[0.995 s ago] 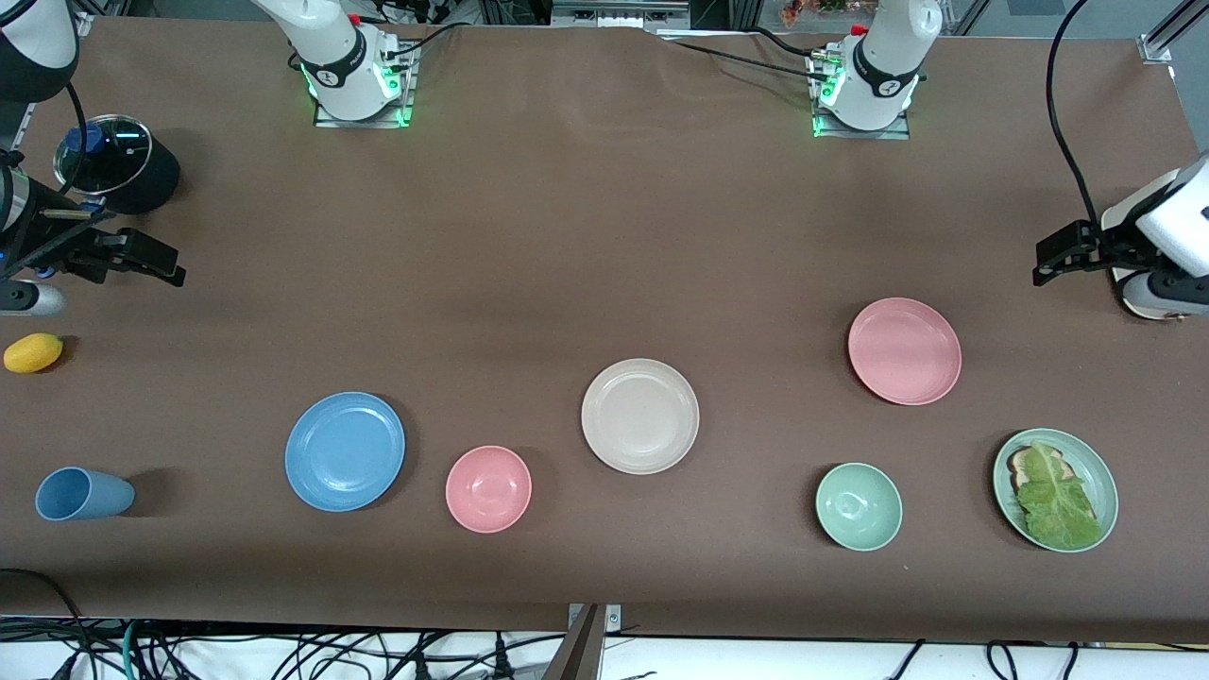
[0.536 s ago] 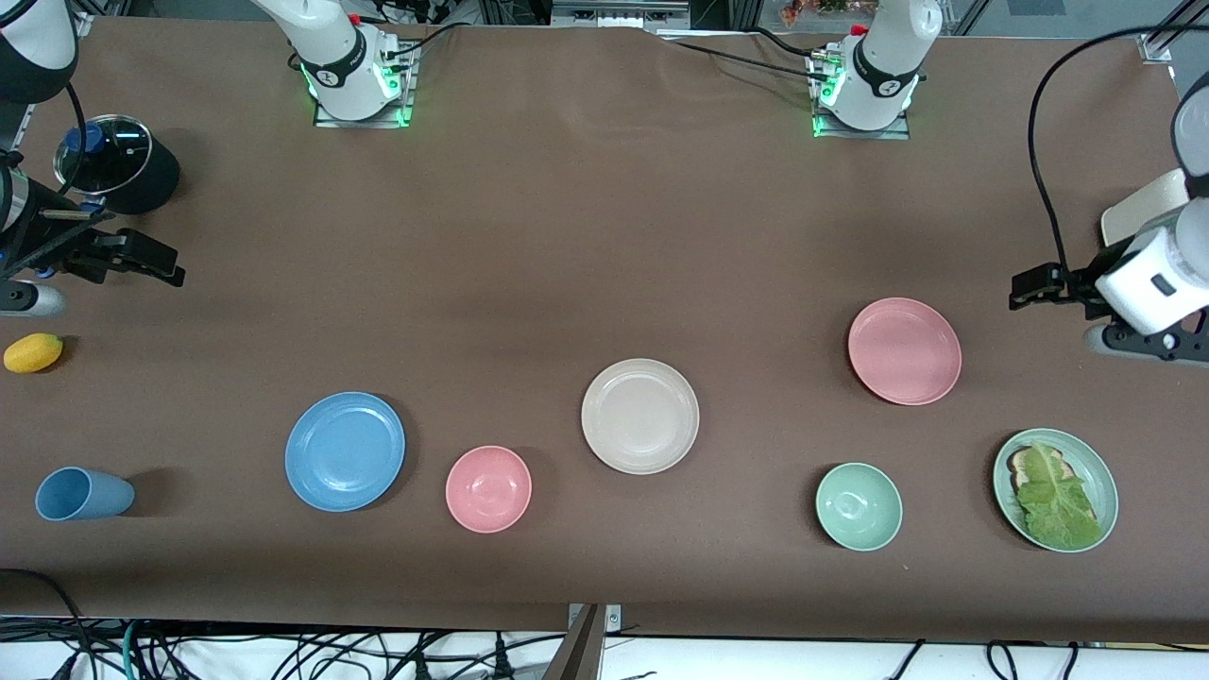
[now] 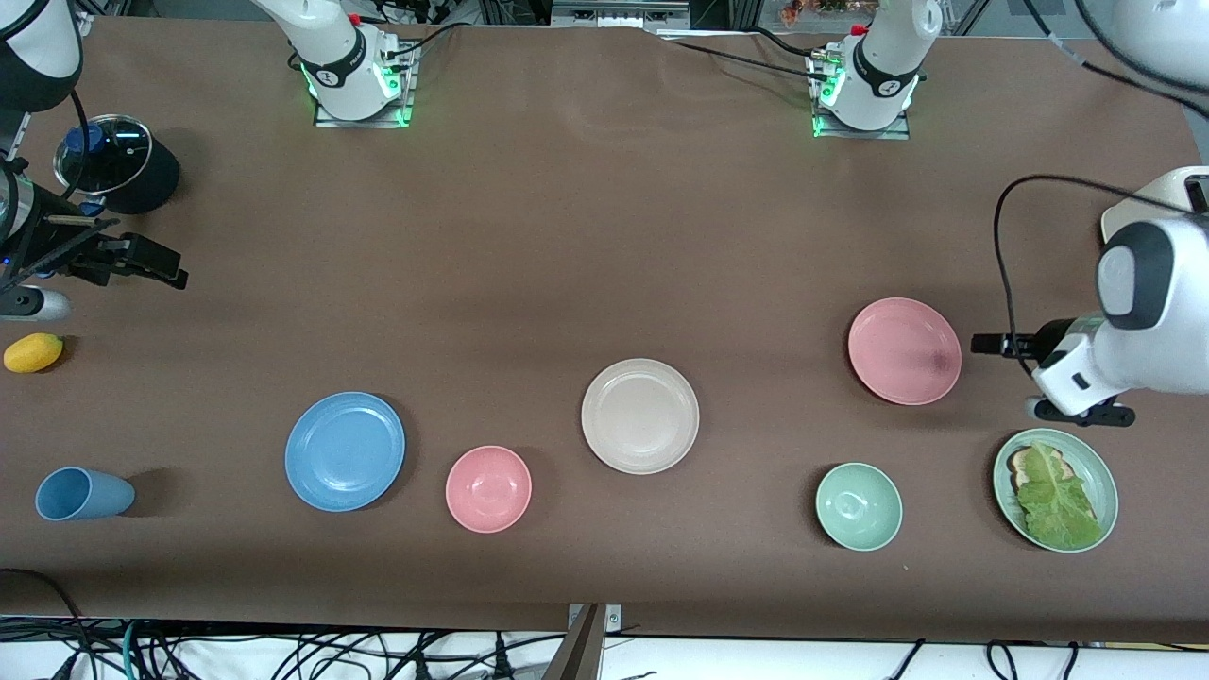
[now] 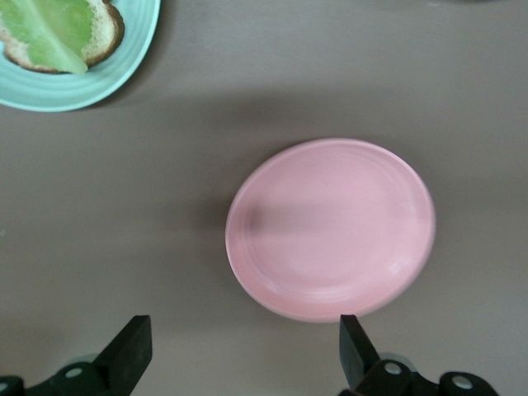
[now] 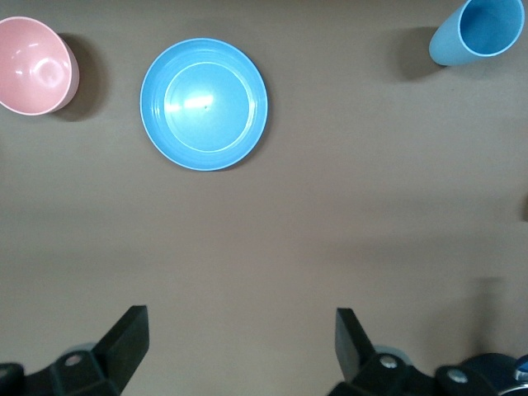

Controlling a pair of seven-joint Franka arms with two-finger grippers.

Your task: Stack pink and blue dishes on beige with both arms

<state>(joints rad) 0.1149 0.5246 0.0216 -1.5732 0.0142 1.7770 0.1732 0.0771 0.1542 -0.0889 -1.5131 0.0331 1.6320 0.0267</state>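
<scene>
The free rim of the empty pink plate (image 3: 904,351) lies before my open left gripper, so I go on lowering until its fingers straddle that rim (image 3: 960,356) before they close there.
The beige plate (image 3: 640,416) lies mid-table with nothing on it. The pink plate (image 3: 904,350) (image 4: 330,227) lies toward the left arm's end. My left gripper (image 3: 985,344) (image 4: 243,355) hangs open and holds nothing, over bare table just off that plate's rim. The blue plate (image 3: 345,451) (image 5: 204,103) lies toward the right arm's end. My right gripper (image 3: 170,272) (image 5: 241,346) is open and holds nothing, over the table edge at the right arm's end, well away from the blue plate.
A pink bowl (image 3: 488,488) sits between the blue and beige plates. A green bowl (image 3: 859,506) and a green plate with lettuce (image 3: 1086,463) lie nearer the camera than the pink plate. A blue cup (image 3: 83,493), a yellow fruit (image 3: 33,352) and a lidded pot (image 3: 113,161) are at the right arm's end.
The left arm has swung in and lowered, bringing its gripper from the table's end to just beside the pink plate. The right arm has barely moved.
</scene>
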